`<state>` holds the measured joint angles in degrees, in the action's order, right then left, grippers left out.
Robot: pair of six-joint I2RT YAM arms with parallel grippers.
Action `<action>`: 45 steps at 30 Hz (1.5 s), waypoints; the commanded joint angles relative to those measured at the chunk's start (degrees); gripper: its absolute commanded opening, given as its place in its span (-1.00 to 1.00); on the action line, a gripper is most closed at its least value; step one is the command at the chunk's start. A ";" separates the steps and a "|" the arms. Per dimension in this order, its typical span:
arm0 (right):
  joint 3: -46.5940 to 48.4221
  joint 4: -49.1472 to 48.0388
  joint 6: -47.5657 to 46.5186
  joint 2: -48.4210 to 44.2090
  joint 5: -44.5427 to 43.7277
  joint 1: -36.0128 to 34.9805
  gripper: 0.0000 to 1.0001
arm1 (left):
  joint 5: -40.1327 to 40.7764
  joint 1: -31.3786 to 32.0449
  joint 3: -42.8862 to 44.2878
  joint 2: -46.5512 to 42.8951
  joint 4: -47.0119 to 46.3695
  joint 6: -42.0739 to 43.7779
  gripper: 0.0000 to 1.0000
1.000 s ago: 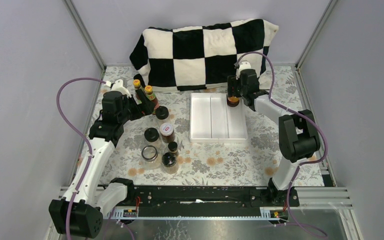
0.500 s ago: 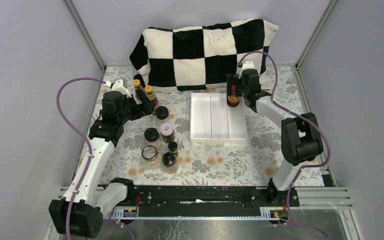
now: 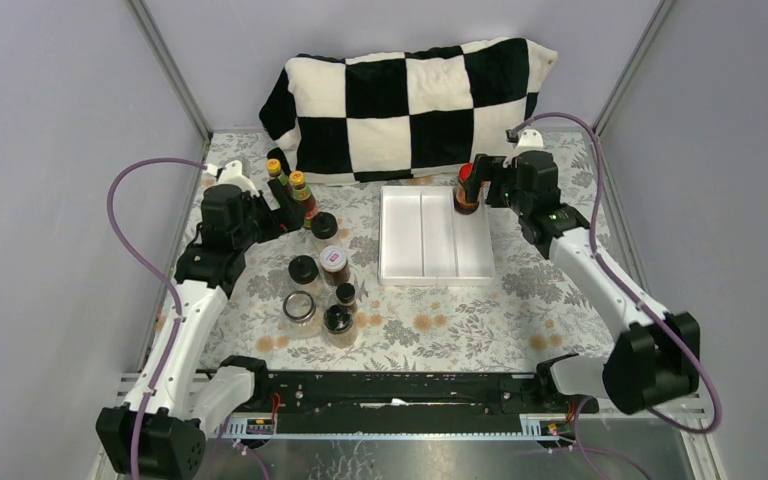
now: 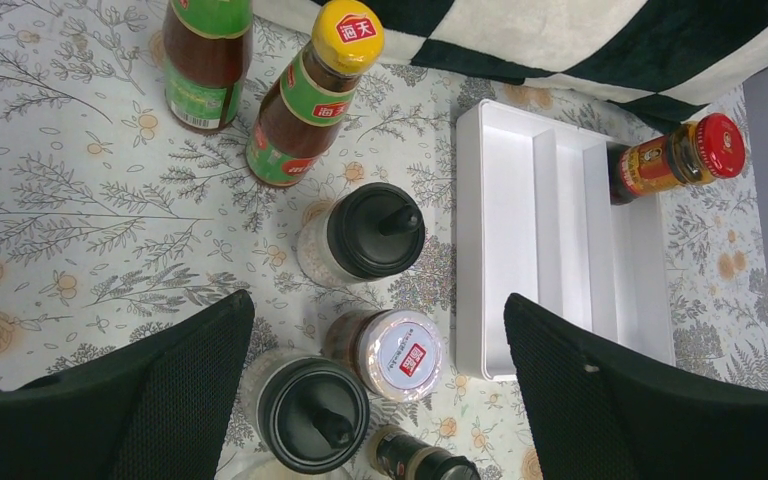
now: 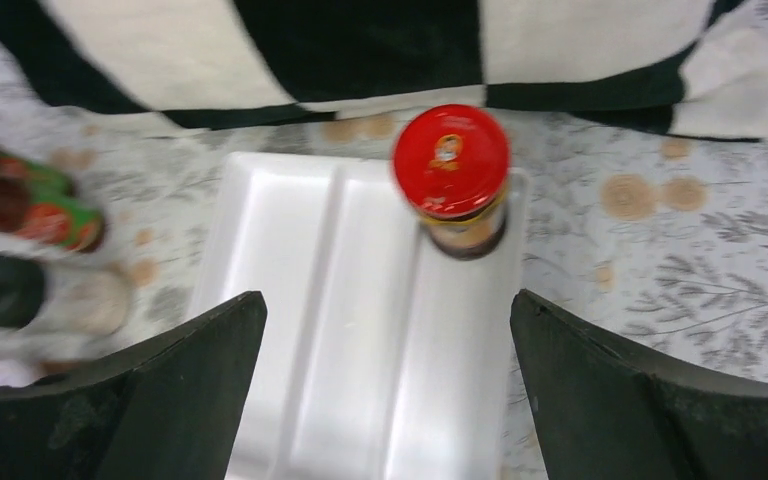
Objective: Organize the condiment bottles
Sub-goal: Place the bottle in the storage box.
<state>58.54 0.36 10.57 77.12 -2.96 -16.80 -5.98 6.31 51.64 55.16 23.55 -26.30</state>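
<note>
The robot's left gripper is hanging next to the yellow-capped sauce bottle nearer the tray, so it should move away while the robot's free right gripper takes that bottle.
The red-lidded jar stands upright in the far end of the white tray's right compartment. My right gripper is open just right of it, apart from the jar, with nothing between its fingers. Two yellow-capped sauce bottles stand at the far left near the pillow. My left gripper hangs open above the bottle cluster: black-capped spice jars, a white-lidded jar, a squat clear glass jar and small dark bottles.
A black-and-white checkered pillow lies along the back edge, close behind the tray and the sauce bottles. The tray's left and middle compartments hold nothing. Grey walls close in both sides of the flowered tablecloth.
My right gripper has opened, let go of the red-lidded jar and drawn back to the right, its arm swinging outward. The jar stays standing in the tray. The left arm has barely moved.
</note>
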 commanded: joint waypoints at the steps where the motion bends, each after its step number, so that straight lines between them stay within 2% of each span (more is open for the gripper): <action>1: -0.19 9.22 7.85 -6.96 14.13 -0.50 0.99 | 2.13 -0.24 0.29 -3.23 1.14 2.01 0.97; 5: 0.30 10.76 11.76 -9.08 25.15 -0.43 0.99 | 1.55 -0.24 0.91 -4.36 2.77 2.20 0.97; 8: -1.40 7.14 14.96 -10.39 33.21 -0.43 0.99 | 1.68 -0.24 1.38 -5.10 3.65 2.22 0.97; 13: -5.69 -1.54 25.62 -12.11 39.10 -0.26 0.99 | 1.55 -0.24 2.42 -6.40 4.54 1.59 0.97; 18: -4.72 -3.51 24.48 -10.23 43.99 -0.42 0.99 | 0.94 -0.24 4.82 -6.38 5.82 1.25 0.98; 23: -0.59 6.18 11.62 -11.90 36.35 -3.23 0.99 | -0.69 -0.24 6.60 -3.99 3.73 0.11 0.98; 26: 0.63 6.90 8.43 -11.89 31.65 -6.01 0.86 | -0.25 -0.24 8.84 -0.13 3.88 -0.72 0.97; 28: 2.10 7.12 4.48 -11.00 24.62 -10.81 0.86 | 0.73 -0.24 9.09 0.69 3.85 -1.33 0.97; 29: 3.48 8.13 1.71 -9.90 19.68 -13.96 0.95 | 1.09 -0.24 8.58 0.66 3.30 -1.23 0.97; 31: 6.50 8.80 -4.01 -7.14 12.86 -20.42 0.99 | 3.12 -0.24 7.26 0.61 2.09 -1.14 0.97; 34: 8.28 4.39 -9.92 -2.16 6.34 -26.36 0.99 | 4.19 -0.33 5.73 1.38 0.77 -1.85 0.98; 38: 8.82 -7.51 -11.53 5.05 6.88 -26.69 0.94 | 4.70 -0.31 1.66 -1.20 0.17 -3.93 0.98; 40: 11.14 -11.27 -12.14 9.68 7.68 -26.71 0.80 | 5.51 -0.25 -0.94 -2.88 -0.22 -4.67 0.97; 45: 20.84 -15.95 -12.17 22.05 11.25 -26.63 0.85 | 7.99 -0.37 -1.53 -3.66 4.70 -7.83 0.97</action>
<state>70.96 -6.31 0.73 92.73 7.01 -43.53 -1.04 6.31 50.72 52.88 26.87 -31.05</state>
